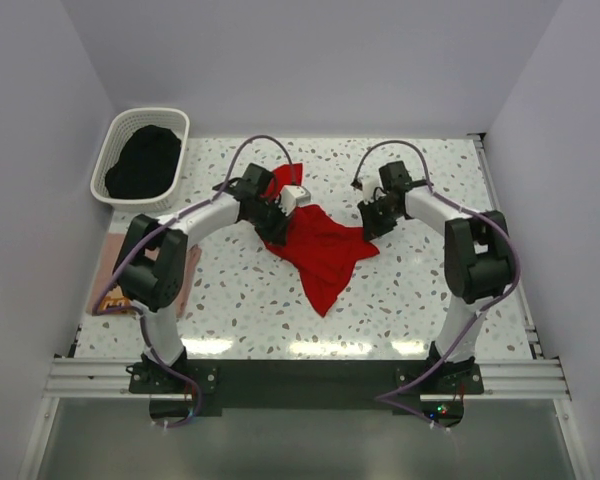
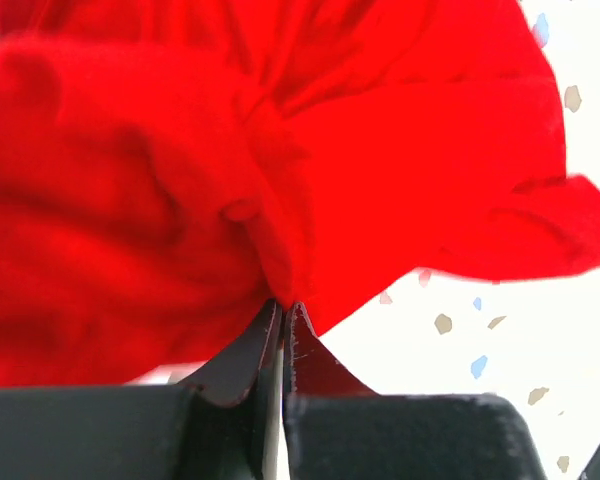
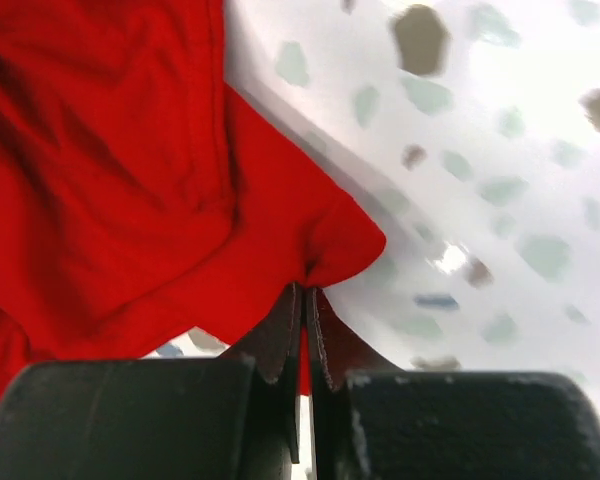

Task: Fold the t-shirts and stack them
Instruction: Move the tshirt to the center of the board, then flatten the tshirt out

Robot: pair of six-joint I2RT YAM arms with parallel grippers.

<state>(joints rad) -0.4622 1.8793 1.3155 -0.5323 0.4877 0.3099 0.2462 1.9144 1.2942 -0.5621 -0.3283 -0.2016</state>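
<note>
I have the red t-shirt crumpled (image 1: 318,243), with my left gripper on a bunched fold (image 2: 280,275) and my right gripper on a corner of the t-shirt. Both grippers should lift it and pull it tight before folding.
The red t-shirt (image 1: 320,250) lies crumpled in the middle of the table, drawn up between both arms. My left gripper (image 1: 277,222) is shut on a bunched fold of it at its left side; the left wrist view shows the red cloth (image 2: 230,170) pinched at the fingertips (image 2: 298,330). My right gripper (image 1: 370,225) is shut on a corner of the shirt at its right side; the right wrist view shows that red corner (image 3: 310,230) clamped between the fingertips (image 3: 280,330). The pale pink t-shirt (image 1: 110,262) lies flat at the table's left edge, partly hidden under my left arm.
A white mesh basket (image 1: 175,125) holding dark cloth (image 1: 142,162) stands at the back left. The speckled tabletop (image 1: 430,290) is walled in at the back and both sides.
</note>
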